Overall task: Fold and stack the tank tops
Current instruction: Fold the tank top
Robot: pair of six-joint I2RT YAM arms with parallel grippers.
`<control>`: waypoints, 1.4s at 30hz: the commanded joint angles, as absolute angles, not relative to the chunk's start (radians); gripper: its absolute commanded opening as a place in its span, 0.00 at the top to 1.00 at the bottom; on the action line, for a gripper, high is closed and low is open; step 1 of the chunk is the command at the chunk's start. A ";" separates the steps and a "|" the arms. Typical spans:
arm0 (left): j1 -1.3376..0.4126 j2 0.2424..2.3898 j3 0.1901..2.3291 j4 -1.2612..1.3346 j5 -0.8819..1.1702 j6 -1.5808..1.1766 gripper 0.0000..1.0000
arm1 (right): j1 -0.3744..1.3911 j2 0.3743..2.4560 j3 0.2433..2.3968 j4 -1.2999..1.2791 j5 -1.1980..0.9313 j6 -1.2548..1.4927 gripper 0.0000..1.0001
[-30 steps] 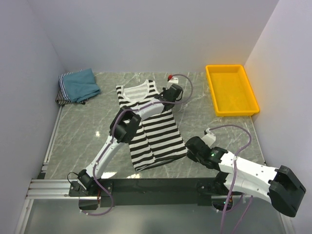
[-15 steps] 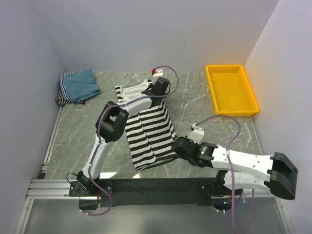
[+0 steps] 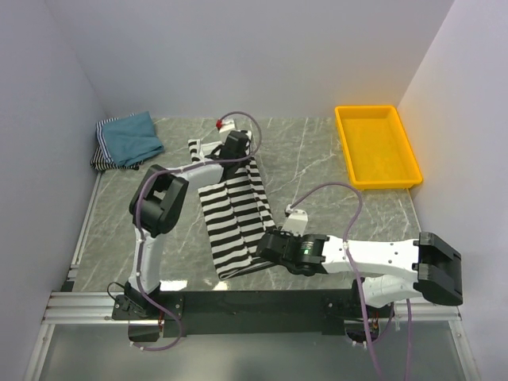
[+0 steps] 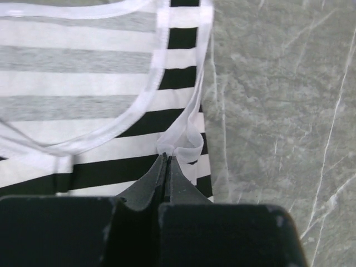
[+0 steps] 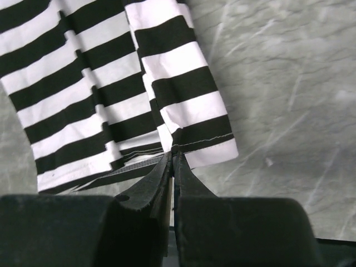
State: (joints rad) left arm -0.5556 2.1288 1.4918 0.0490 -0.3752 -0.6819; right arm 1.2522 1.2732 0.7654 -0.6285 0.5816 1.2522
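I should keep my left gripper moving inward while my grippers hold the white armhole trim (image 4: 181, 140) and bottom hem of one side of the tank top, until the trim reaches the neckline's middle (image 4: 64, 152).
The black-and-white striped tank top (image 3: 234, 210) lies mid-table, its right side lifted and carried over toward the left. My left gripper (image 3: 235, 149) is shut on its white armhole trim (image 4: 181, 143) at the underarm. My right gripper (image 3: 268, 248) is shut on the bottom hem (image 5: 192, 142) at the near end. The teal-blue tank top (image 3: 131, 136) lies folded at the far left corner on a finely striped folded one (image 3: 101, 157).
A yellow plastic tray (image 3: 376, 146) stands at the back right. White walls close the table on three sides. The grey marble tabletop (image 3: 317, 171) shows between the striped top and the tray.
Both grippers have moved left over the last second, drawing the striped top's right edge over its middle. The garment looks narrower now.
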 commanded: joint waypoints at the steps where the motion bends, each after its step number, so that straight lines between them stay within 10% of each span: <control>1: -0.531 2.026 1.421 0.149 -0.344 -0.741 1.00 | 1.276 1.298 0.822 -0.605 0.603 1.233 0.99; 42: -0.416 1.911 1.180 0.156 -0.327 -0.825 0.99 | 1.405 1.459 0.925 -0.526 0.532 1.181 0.99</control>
State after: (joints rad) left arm -0.4240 1.9327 1.1801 0.1448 -0.3328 -0.8089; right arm 1.3918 1.4525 0.8955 -0.5541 0.5301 1.1805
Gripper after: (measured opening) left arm 0.012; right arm 0.062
